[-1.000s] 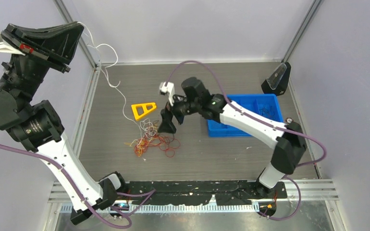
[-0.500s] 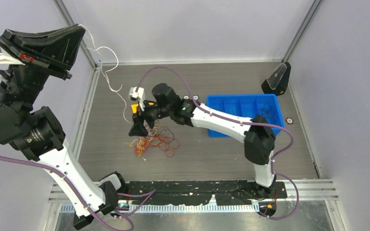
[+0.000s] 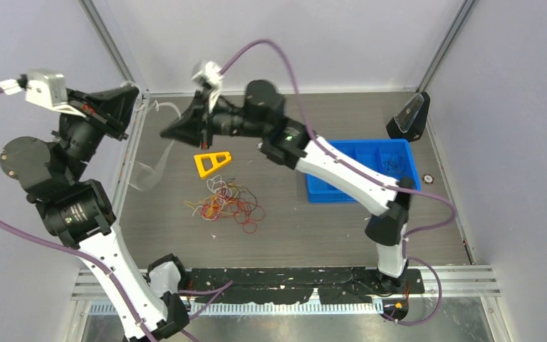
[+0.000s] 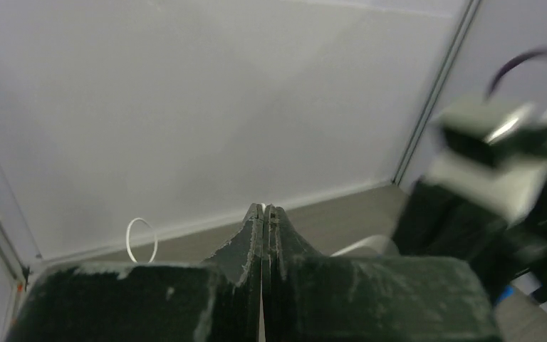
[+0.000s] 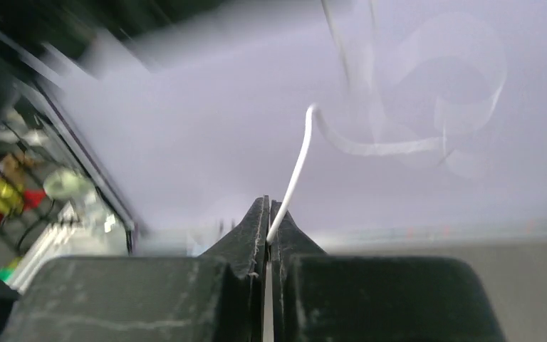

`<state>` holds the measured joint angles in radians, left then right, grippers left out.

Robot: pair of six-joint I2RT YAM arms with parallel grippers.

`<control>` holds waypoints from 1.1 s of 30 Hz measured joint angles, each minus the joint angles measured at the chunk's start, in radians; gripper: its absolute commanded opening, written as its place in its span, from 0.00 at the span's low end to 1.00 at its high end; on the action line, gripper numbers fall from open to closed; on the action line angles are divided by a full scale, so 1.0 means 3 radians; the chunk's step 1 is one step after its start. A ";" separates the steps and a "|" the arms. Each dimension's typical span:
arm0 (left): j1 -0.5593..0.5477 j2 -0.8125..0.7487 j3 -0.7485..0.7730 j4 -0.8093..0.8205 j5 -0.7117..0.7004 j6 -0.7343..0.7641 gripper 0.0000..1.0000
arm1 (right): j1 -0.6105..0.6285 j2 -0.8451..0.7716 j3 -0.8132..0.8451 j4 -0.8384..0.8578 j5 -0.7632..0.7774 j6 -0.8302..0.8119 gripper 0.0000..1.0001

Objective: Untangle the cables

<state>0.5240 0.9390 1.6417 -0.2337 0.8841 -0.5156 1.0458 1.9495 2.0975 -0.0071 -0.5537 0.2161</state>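
Note:
The robot's right gripper should next let go of the white cable and then take it again close to the left gripper's fingers, because the left gripper also has hold of the cable and will keep it from falling.
A loose clump of red, orange and white cables (image 3: 226,203) lies on the dark table near its middle. One white cable (image 3: 151,168) hangs blurred in the air at the far left, strung between both grippers. My left gripper (image 3: 136,92) is raised by the left wall and shut, with a speck of the white cable (image 4: 263,205) at its tips. My right gripper (image 3: 165,133) reaches far left, close to the left one. It is shut on the white cable (image 5: 293,173), which rises out of its fingertips and curls away.
A yellow triangular piece (image 3: 212,162) lies just beyond the clump. A blue compartment bin (image 3: 327,191) holding a few wires stands at the right under my right arm. A black wedge-shaped object (image 3: 409,118) sits in the far right corner. Grey walls close in on the sides.
My right gripper left the clump, swung up and left, and shut on the white cable. My left arm turned and dropped lower. The white cable has come up off the table.

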 measured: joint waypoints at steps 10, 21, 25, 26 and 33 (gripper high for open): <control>-0.0093 -0.0355 -0.1302 -0.0212 0.0654 0.0090 0.00 | -0.0340 -0.0996 -0.0814 0.0800 -0.0048 0.0512 0.05; -0.1589 -0.0656 -0.2028 -0.0256 0.0932 -0.0027 0.00 | -0.0548 -0.1175 -0.2302 0.0370 -0.0495 0.0342 0.42; -0.1699 -0.0571 -0.2027 -0.0184 0.0933 -0.0067 0.00 | -0.0543 -0.1443 -0.2502 0.0328 -0.0656 0.0245 0.54; -0.1703 -0.0526 -0.2027 -0.0155 0.0932 -0.0094 0.00 | -0.0543 -0.1518 -0.2530 0.0346 -0.0685 0.0240 0.55; -0.1734 -0.0281 -0.2035 0.0005 0.0903 -0.0284 0.00 | -0.0542 -0.1884 -0.2707 0.0581 -0.0795 0.0243 0.72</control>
<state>0.0036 0.8547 1.0313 -0.2321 1.1549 -0.6006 0.8833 1.3842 1.2854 0.1673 -0.7921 0.2890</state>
